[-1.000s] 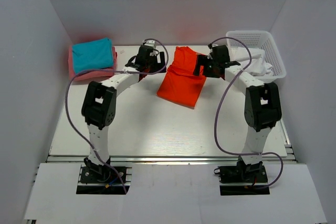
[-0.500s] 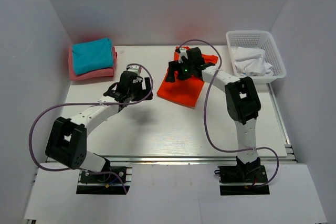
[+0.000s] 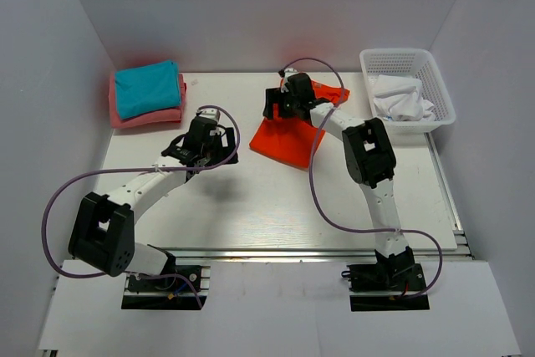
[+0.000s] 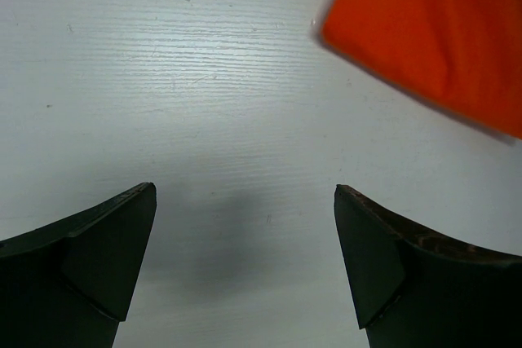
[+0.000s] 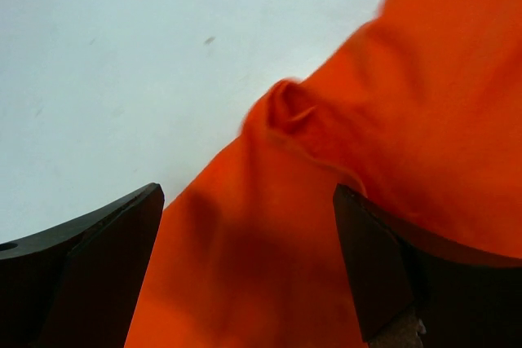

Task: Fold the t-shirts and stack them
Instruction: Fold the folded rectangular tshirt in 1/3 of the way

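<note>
The orange-red t-shirt's far end (image 3: 333, 92) spreads out wider than its body. The orange-red t-shirt will have bits sticking out when I fold its near edge over.
A bright orange-red t-shirt (image 3: 288, 138) lies folded on the table, back centre. My right gripper (image 3: 276, 109) hovers open over its far left part; in the right wrist view the gripper (image 5: 249, 193) has orange cloth (image 5: 408, 120) under and between its jaws, and they hold nothing. My left gripper (image 3: 213, 145) is open and empty over bare table left of the shirt; in the left wrist view the gripper (image 4: 245, 191) sees a shirt corner (image 4: 432, 38) at top right. A folded teal t-shirt (image 3: 148, 88) lies on a pink one (image 3: 146, 117) at the back left. White t-shirts (image 3: 401, 99) lie in a basket.
The white mesh basket (image 3: 437, 89) stands at the back right corner. White walls close in the table (image 3: 251, 198) on the left, back and right. Purple cables loop from both arms over the table.
My left gripper drew back from the far centre toward the near left, off the shirt. My right gripper moved left across the orange shirt to its far left part.
</note>
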